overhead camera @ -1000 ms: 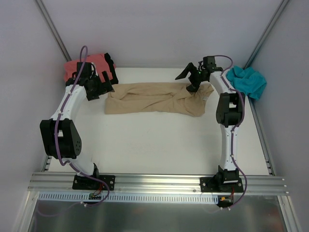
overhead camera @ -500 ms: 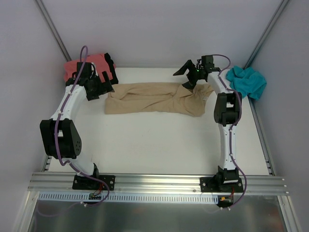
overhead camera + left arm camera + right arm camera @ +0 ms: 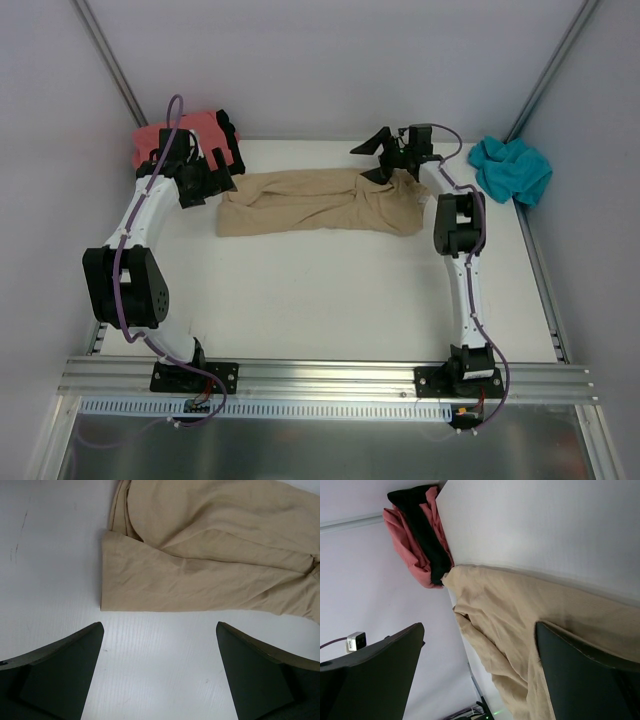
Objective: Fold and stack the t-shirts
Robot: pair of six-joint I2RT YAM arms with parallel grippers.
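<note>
The tan t-shirt's strip lies along the far wall, so the robot's right gripper should move back toward the strip's teal-side end and the left gripper should swing the strip's other end closer.
The tan t-shirt lies crumpled in a long strip across the far half of the table. My left gripper hovers open just off its left end; in the left wrist view the tan t-shirt's hem edge lies beyond my open left gripper, over bare table. My right gripper is open above the shirt's far right part. In the right wrist view the tan t-shirt lies under the open right gripper, nothing held. The coral-pink t-shirt and black t-shirt are bunched at the far left corner, the teal t-shirt at the far right.
White walls close in the table on three sides, with metal posts in the far corners. An aluminium rail carrying both arm bases runs along the near edge. White table surface lies between the tan shirt and the rail.
My right gripper has swung left and toward the back wall, still over the shirt's right part, staying open. The shirt's right end has shifted slightly left. The left arm has not moved.
</note>
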